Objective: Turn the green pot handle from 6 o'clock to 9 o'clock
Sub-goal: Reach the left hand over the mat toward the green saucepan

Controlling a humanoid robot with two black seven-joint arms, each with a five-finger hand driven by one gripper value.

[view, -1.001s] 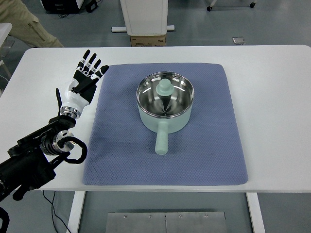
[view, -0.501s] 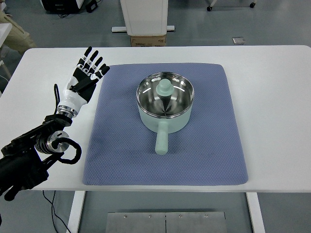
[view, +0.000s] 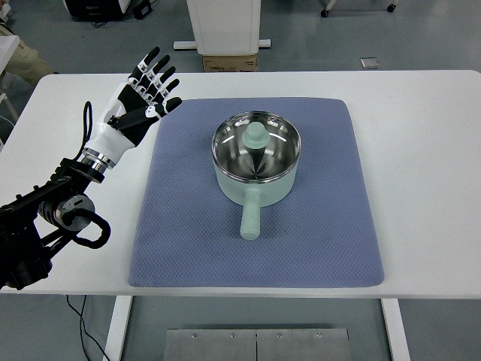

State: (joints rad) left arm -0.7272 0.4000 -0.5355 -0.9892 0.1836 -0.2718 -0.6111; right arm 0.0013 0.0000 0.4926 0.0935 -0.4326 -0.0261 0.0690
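Note:
The clear lid (view: 274,154) under the green knob rests inside the pot's steel rim (view: 256,180). The lid will stay on the pot when I turn the handle.
A pale green pot (view: 255,159) with a shiny steel inside stands on the blue mat (view: 188,226) near the table's middle. Its green handle (view: 250,214) points straight toward the near edge, at 6 o'clock. A green knob (view: 255,137) sits on top of the pot's clear lid. My left hand (view: 143,94) is raised over the mat's far left corner, well left of the pot, fingers spread and empty. Its arm (view: 52,218) comes in from the lower left. The right arm is out of view.
The white table (view: 421,150) has bare surface right of the mat. A white cabinet base (view: 223,26) and a cardboard box (view: 229,62) stand beyond the far edge. A person's trouser leg (view: 26,56) shows at the far left.
My left hand has risen and moved up and to the right, toward the mat's far left corner. The pot and handle have not moved. The person has drawn back to the left.

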